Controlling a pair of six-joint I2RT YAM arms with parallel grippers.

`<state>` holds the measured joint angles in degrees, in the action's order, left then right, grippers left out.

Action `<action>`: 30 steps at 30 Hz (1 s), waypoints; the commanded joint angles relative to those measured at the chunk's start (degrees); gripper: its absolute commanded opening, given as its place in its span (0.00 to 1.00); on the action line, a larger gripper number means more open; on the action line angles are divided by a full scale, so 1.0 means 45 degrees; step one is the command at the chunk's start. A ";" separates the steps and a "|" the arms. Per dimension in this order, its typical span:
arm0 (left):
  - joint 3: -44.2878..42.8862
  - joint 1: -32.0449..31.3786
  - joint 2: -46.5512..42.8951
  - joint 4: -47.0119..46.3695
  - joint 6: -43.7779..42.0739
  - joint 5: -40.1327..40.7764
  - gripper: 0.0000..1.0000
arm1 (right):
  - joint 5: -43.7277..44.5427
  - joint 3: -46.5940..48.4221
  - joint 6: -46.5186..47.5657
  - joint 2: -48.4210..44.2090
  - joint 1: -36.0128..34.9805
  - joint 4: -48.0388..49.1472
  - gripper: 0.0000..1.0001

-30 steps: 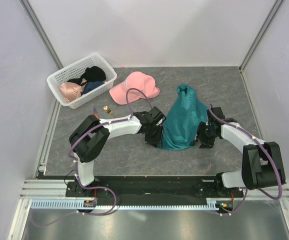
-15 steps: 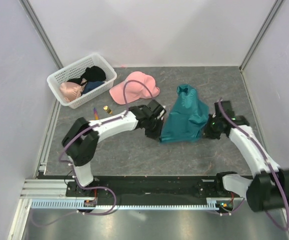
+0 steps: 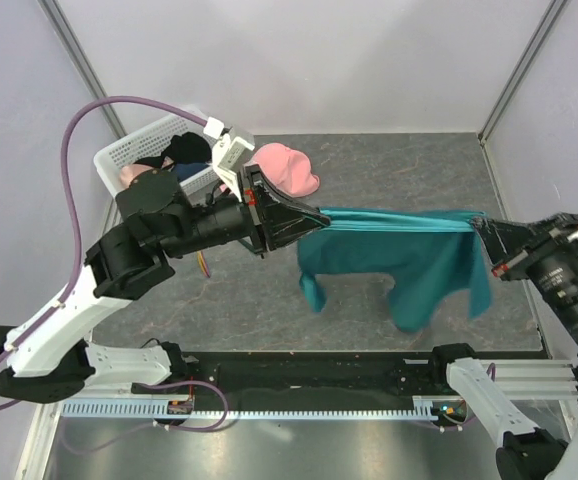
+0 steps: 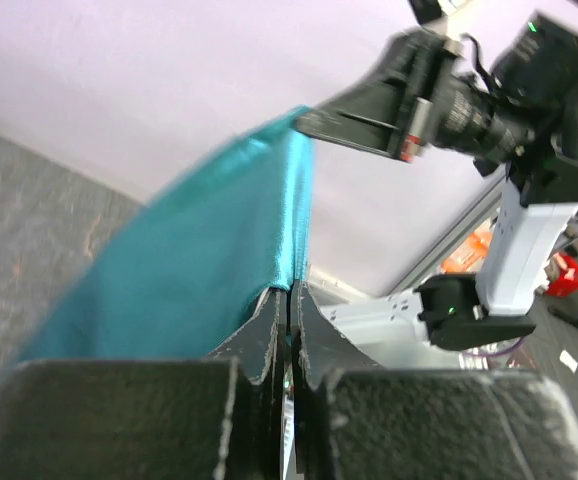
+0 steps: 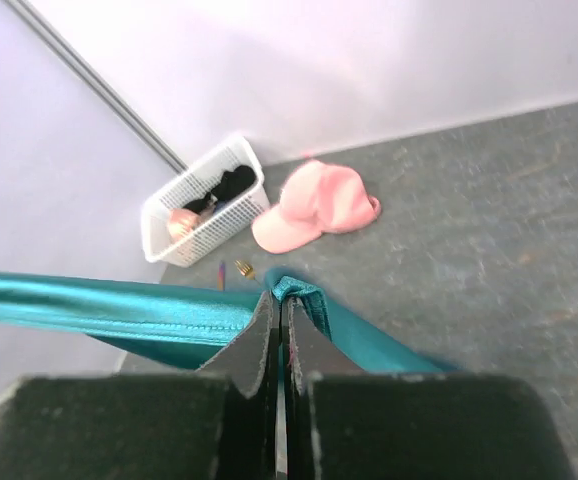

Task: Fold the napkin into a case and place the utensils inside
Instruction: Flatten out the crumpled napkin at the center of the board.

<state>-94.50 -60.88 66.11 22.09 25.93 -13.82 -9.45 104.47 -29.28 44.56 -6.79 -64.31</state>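
The teal napkin hangs in folds from its taut top edge, so both my grippers should lower it and spread it flat over the grey table before folding.
The teal napkin hangs in the air, its top edge pulled taut between my two grippers and the rest drooping toward the table. It is a loose sheet; no case is in view. My left gripper is shut on its left corner, and my right gripper is shut on its right corner. The utensils lie on the table near the basket: a gold fork head and a purple piece. From above, my left arm hides most of them.
A pink cap lies at the back of the grey table. A white basket holding clothes stands at the back left, partly under my raised left arm. Walls close in three sides.
Both grippers shut on the napkin's corners, rose from the table and moved apart. The napkin went from a heap on the table to a sheet stretched in the air.
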 commanded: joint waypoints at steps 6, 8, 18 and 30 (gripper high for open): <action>0.0572 0.0829 0.1206 0.1574 0.0876 0.3013 0.02 | 0.1318 -0.2726 -0.1033 0.1011 0.0102 -0.0044 0.00; -0.0051 0.1378 0.1965 0.1693 0.0858 0.2799 0.02 | 0.1650 -0.2357 -0.0703 0.2277 0.0102 -0.0063 0.00; -0.8832 0.4251 0.8638 0.0756 0.0937 -0.0088 0.02 | 0.4308 0.7794 0.2209 0.9663 0.0452 -0.1037 0.00; -0.3172 0.4877 0.5744 -0.0765 0.0820 -0.1029 0.02 | -0.0630 0.0740 0.1529 0.5943 0.0590 0.0132 0.00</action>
<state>-125.62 -38.89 101.12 21.37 30.76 -15.84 -1.63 123.42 -20.18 77.38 -4.12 -64.23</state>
